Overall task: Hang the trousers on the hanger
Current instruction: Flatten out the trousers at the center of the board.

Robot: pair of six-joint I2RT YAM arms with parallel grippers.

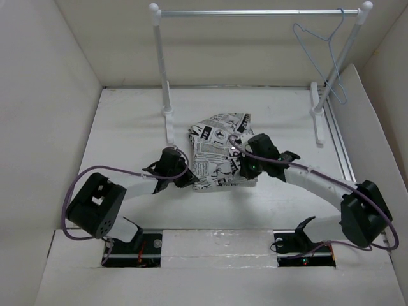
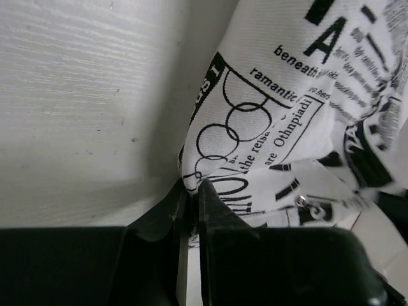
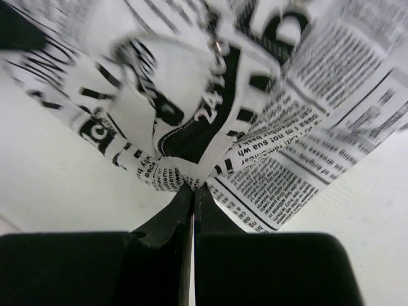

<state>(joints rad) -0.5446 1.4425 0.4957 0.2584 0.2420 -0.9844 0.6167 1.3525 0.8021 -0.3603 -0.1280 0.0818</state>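
Observation:
The trousers lie bunched (image 1: pixel 215 152) between my grippers, so I should pull the trousers' fold toward the metal strip (image 1: pixel 340 150) with my right gripper while my left gripper pulls the other way.
The trousers (image 1: pixel 220 150), white with black newspaper print, lie bunched in the middle of the table between the two arms. My left gripper (image 1: pixel 189 179) is shut on the trousers' lower left edge; the left wrist view shows the cloth (image 2: pixel 287 108) pinched between the jaws (image 2: pixel 191 188). My right gripper (image 1: pixel 243 171) is shut on the trousers' right side; the right wrist view shows a fold of cloth (image 3: pixel 210 121) clamped at the fingertips (image 3: pixel 194 189). The pale blue hanger (image 1: pixel 320 44) hangs by its hook from the right end of the silver rail, far from both grippers.
A silver rail (image 1: pixel 255 12) on white posts (image 1: pixel 162 70) stands at the back, its feet (image 1: pixel 317 121) on the table. White walls close in left, right and back. A metal strip (image 1: pixel 341 143) runs along the table's right side.

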